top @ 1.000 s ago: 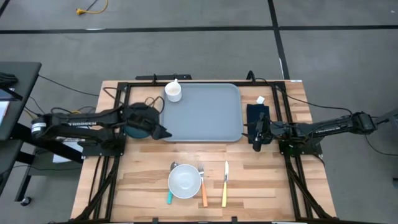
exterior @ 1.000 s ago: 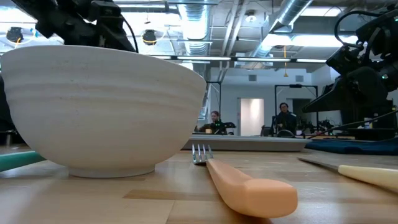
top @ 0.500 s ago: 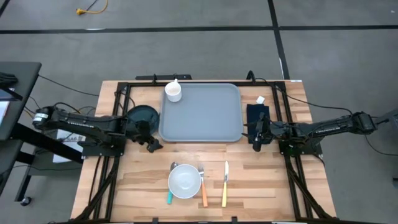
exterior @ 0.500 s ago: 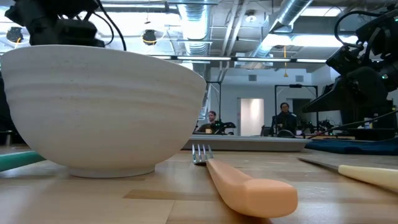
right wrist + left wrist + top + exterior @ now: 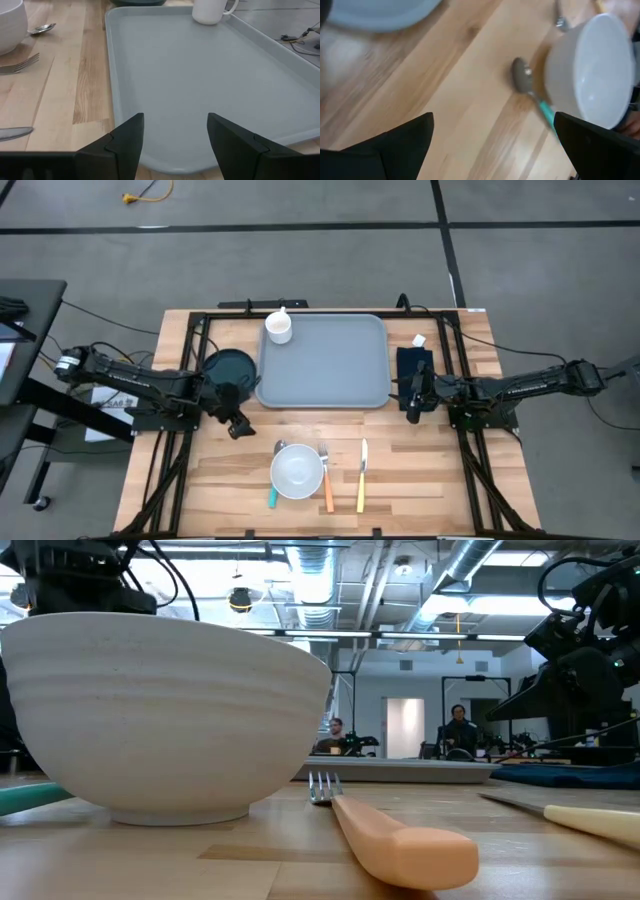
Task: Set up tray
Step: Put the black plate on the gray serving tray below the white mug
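Observation:
The wood [image 5: 487, 135] is between my left gripper's fingers, which face the bowl and point away from the plate, so my left gripper should swing back and pinch the plate's rim [image 5: 253, 379] first.
The pale grey-blue tray [image 5: 325, 362] lies on the far middle of the table, with a white mug [image 5: 279, 328] standing in its far left corner. Against its left rim rests a dark teal plate [image 5: 228, 366], and a black napkin [image 5: 413, 364] lies to its right. Near the front edge are a white bowl [image 5: 297, 472], a teal-handled spoon [image 5: 522, 80], an orange-handled fork [image 5: 326, 480] and a yellow-handled knife [image 5: 362, 477]. My left gripper [image 5: 238, 425] hangs open over bare wood between plate and bowl. My right gripper [image 5: 175, 117] waits open by the tray's right rim.
A black frame [image 5: 250, 306] runs along the table's far edge and down both sides. Bare wood lies between the tray and the row of cutlery. In the low view the bowl [image 5: 160, 710] fills the left half, and people sit in the room beyond the table.
My left gripper has swung from above the teal plate toward the table's near edge and tipped farther down, staying open. It now hangs over bare wood, facing the bowl and spoon. The plate, hidden under the arm before, shows in part.

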Robot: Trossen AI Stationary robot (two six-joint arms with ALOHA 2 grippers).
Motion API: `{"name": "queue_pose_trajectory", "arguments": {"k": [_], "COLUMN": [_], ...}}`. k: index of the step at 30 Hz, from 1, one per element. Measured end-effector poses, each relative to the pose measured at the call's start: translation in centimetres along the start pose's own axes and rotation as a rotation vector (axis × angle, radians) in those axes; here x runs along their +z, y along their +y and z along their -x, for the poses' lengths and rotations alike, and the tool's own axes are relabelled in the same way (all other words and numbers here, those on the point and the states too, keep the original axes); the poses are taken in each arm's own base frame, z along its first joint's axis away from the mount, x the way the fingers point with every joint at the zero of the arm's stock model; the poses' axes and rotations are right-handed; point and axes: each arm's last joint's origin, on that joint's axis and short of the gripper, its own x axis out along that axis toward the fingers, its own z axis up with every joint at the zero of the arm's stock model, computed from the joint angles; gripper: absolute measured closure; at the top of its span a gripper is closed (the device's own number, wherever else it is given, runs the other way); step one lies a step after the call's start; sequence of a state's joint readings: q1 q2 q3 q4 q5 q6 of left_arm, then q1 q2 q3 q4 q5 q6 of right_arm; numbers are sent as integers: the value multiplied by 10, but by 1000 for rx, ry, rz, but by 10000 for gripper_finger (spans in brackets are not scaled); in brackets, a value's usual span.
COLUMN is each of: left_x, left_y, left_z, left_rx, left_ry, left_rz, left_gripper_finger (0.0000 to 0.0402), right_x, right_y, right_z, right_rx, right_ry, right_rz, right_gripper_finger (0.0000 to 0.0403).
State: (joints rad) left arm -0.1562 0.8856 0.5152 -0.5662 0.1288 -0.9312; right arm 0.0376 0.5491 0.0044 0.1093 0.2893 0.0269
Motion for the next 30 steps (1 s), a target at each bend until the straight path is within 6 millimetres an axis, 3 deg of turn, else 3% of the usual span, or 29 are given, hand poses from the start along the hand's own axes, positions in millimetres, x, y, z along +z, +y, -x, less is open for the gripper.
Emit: {"name": "queue_pose_trajectory", "arguments": {"k": [13,20,24,30], "left_x": [-8,10,17,16], "left_y": [9,-19,-25,-16], "left_z": [4,36,56,52], "left_rx": [116,93,212,372], "left_ry": [102,14,-101,-119], "left_rz": [105,19,-49,-79], "left_gripper_finger": [2,2,2,2], "right_x": [0,0,0,0], "right_y": [0,0,0,0], "right_z": [0,0,0,0], "right_rx": [0,0,0,0], "right_ry": [0,0,0,0], "right_rz": [0,0,0,0], "right_gripper_finger": [191,191,191,191]}}
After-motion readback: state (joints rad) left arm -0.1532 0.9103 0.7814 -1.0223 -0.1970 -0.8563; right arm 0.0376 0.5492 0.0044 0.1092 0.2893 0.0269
